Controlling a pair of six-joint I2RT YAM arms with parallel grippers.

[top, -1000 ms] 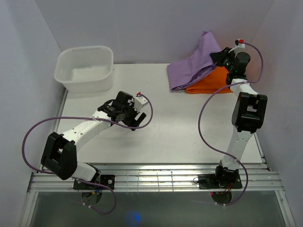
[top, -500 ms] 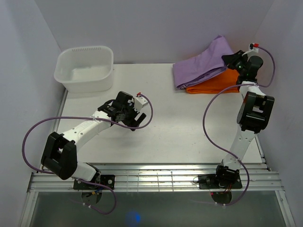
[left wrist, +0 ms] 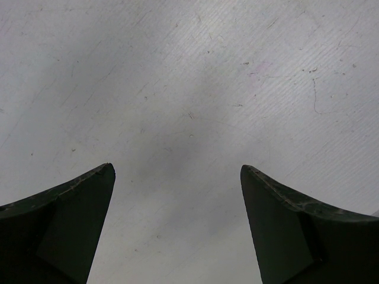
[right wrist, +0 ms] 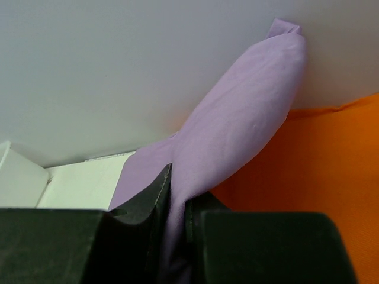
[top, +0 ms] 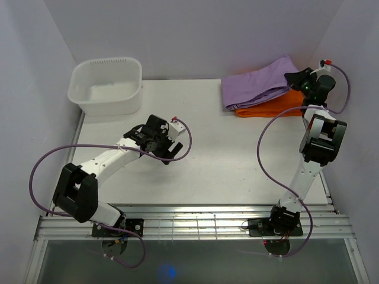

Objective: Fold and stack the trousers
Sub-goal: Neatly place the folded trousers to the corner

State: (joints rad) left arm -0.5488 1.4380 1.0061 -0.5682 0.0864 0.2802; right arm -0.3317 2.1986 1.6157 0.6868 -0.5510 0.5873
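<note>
The lilac trousers' held edge (top: 284,73) is above the orange cloth's uncovered end (top: 290,102), so my right gripper should carry on pulling it down over that end and let go there.
The lilac trousers (top: 257,83) lie folded on top of the orange folded cloth (top: 269,105) at the table's back right. My right gripper (top: 294,79) is shut on their right edge and holds that end raised near the back wall. In the right wrist view the lilac cloth (right wrist: 237,136) runs from between my closed fingers (right wrist: 155,198) up over the orange cloth (right wrist: 320,160). My left gripper (top: 172,149) hangs open and empty over bare table at centre left. The left wrist view shows only its two fingertips (left wrist: 89,195) and the table surface.
A white plastic basket (top: 106,86) stands at the back left. Walls close the table at the back and on both sides. The right arm stands close to the right wall. A slatted rail (top: 195,222) runs along the near edge.
My right gripper has pulled the trousers' end to the right and lower, spreading the cloth flatter over the orange cloth. The left arm has not moved.
</note>
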